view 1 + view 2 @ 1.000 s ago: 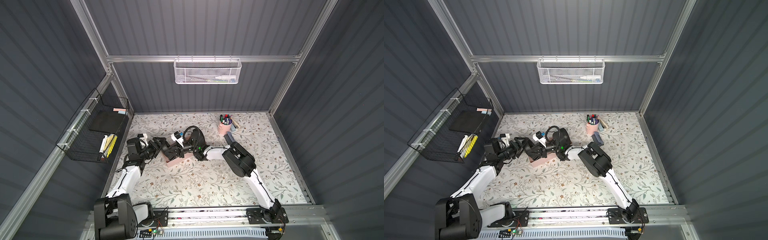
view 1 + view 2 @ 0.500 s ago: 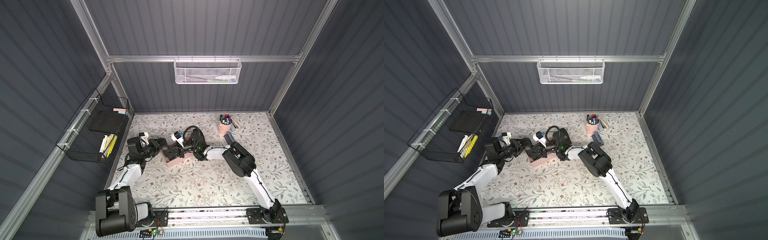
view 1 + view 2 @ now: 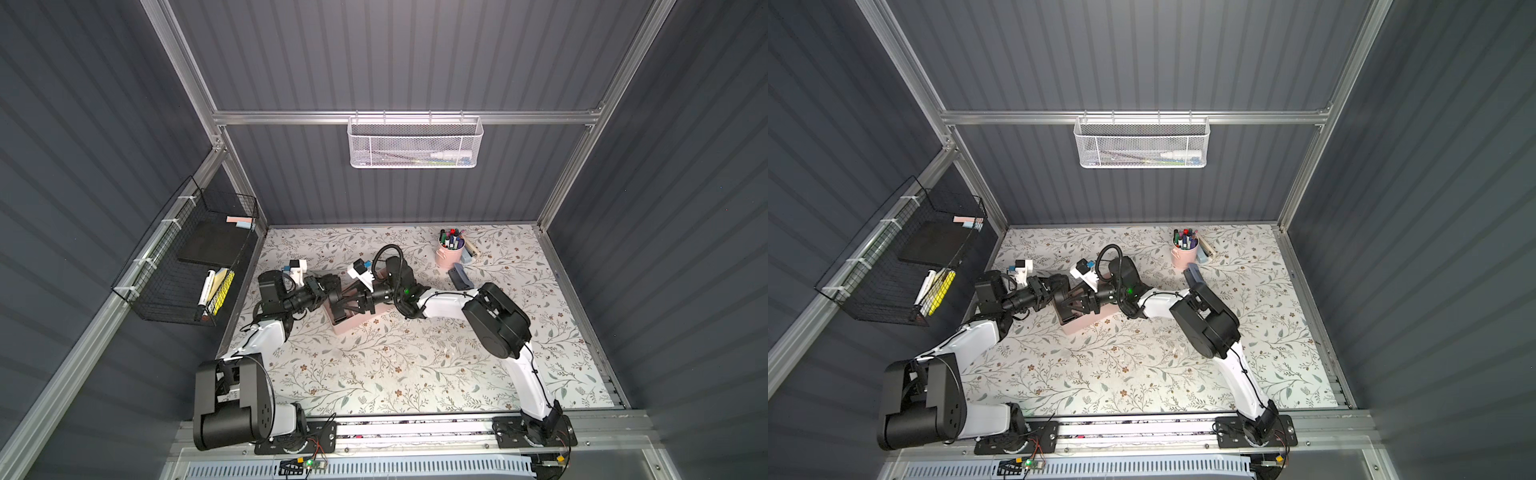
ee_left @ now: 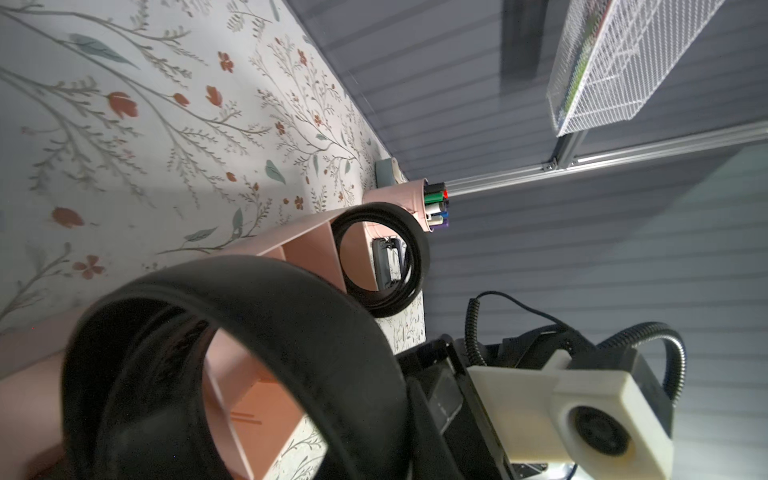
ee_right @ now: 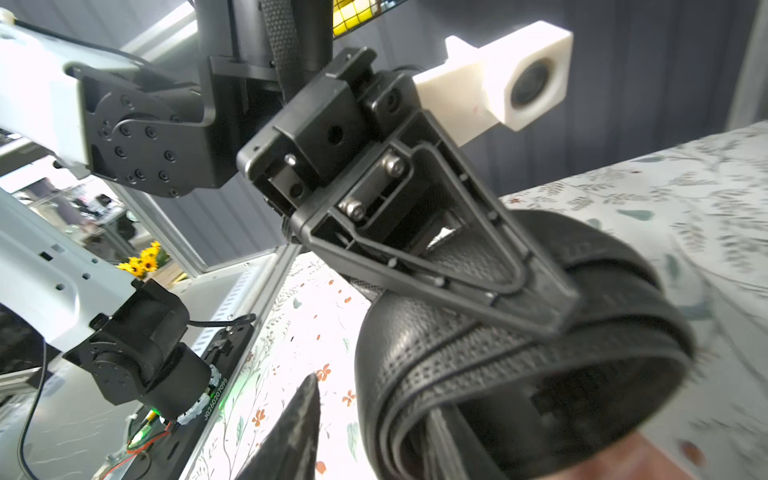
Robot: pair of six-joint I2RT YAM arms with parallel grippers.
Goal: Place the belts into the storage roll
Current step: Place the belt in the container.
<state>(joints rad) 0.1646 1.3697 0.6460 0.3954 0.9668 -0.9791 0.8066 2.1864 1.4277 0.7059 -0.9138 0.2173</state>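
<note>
My right gripper's finger is inside the belt's coil point(image 5: 524, 424). Next, my right gripper moves back out before my left gripper sets the belt upright in the pink box's end compartment point(image 3: 338, 312).
Both grippers meet over the near end of the pale pink storage box point(image 3: 353, 327) point(image 3: 1084, 325). One belt, a black coil point(image 5: 519, 353) point(image 4: 257, 316), is held on edge just above the box. My left gripper point(image 5: 548, 320) point(image 3: 332, 296) is shut on the coil's wall. My right gripper point(image 5: 374, 415) point(image 3: 348, 305) is open: one of its fingers point(image 5: 301, 419) stands clear outside the coil, the other inside it. A second coiled belt point(image 4: 380, 257) stands upright in a far compartment of the box.
A pink cup of markers point(image 3: 449, 249) and a dark blue object point(image 3: 460, 277) stand at the back right of the floral table. A black wire basket point(image 3: 195, 266) hangs on the left wall. A white mesh basket point(image 3: 415, 143) hangs on the back wall.
My left gripper has closed on the coiled belt. My right gripper, shut on it before, has opened its jaws. Both arms stay over the box's near end.
</note>
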